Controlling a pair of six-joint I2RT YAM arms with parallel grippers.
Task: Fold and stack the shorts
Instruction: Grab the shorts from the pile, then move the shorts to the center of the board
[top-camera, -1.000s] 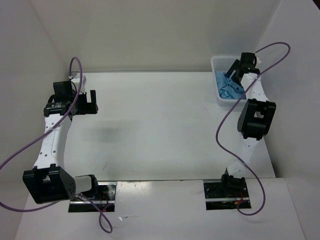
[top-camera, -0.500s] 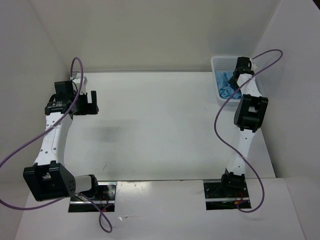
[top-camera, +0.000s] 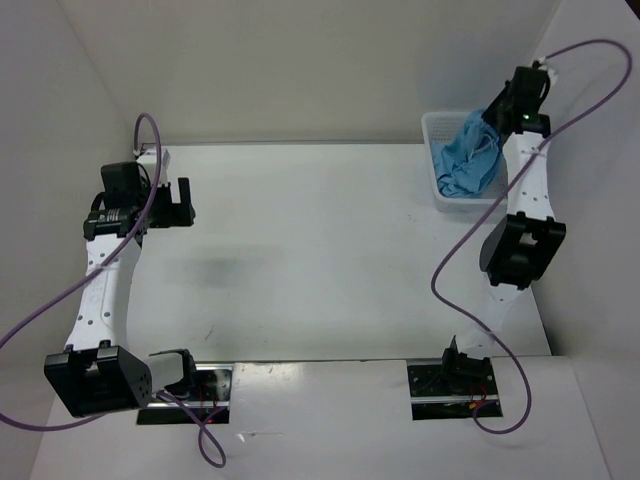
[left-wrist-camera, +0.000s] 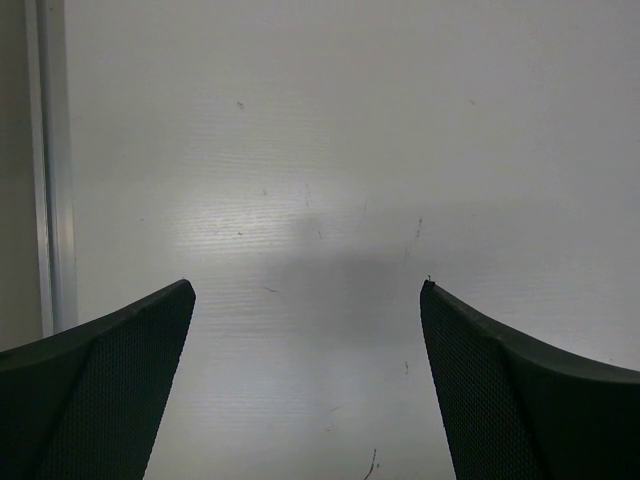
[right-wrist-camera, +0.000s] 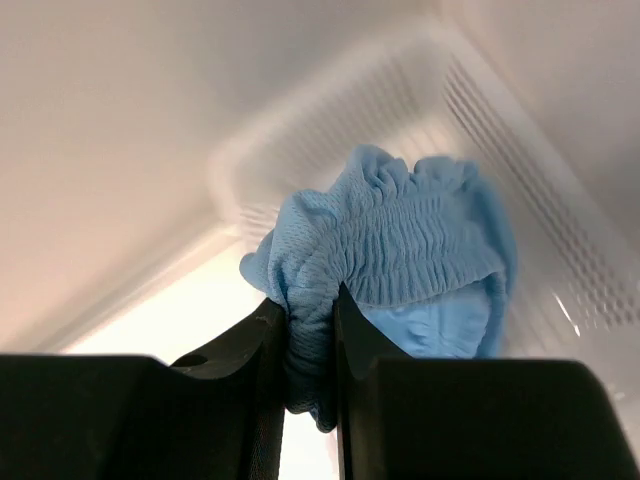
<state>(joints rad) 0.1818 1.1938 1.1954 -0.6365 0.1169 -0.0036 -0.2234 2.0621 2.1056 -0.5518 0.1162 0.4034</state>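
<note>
The waistband (right-wrist-camera: 335, 245) is in my right gripper and the table clear (top-camera: 285, 235), so next I will swing the shorts out over the table and let go of them there, before my left gripper closes on their loose edge.
The light blue shorts (top-camera: 469, 158) hang partly lifted out of the white mesh basket (top-camera: 434, 150) at the table's far right. My right gripper (top-camera: 497, 112) is raised above the basket and shut on a bunch of the gathered waistband (right-wrist-camera: 380, 240); the fabric is pinched between the two black fingers (right-wrist-camera: 262, 345). The lower part of the shorts still trails into the basket (right-wrist-camera: 520, 170). My left gripper (top-camera: 177, 203) hovers over the left side of the table, open, with only bare white table (left-wrist-camera: 310, 250) between its fingers (left-wrist-camera: 110, 350).
White walls enclose the table on the left, back and right. The basket stands against the right wall near the back corner. Purple cables loop from both arms. A pale metal strip (left-wrist-camera: 50, 160) runs along the left of the left wrist view.
My right gripper dipped into the basket, shut on the shorts and has risen, pulling the blue fabric up out of the basket. The left arm shifted only slightly.
</note>
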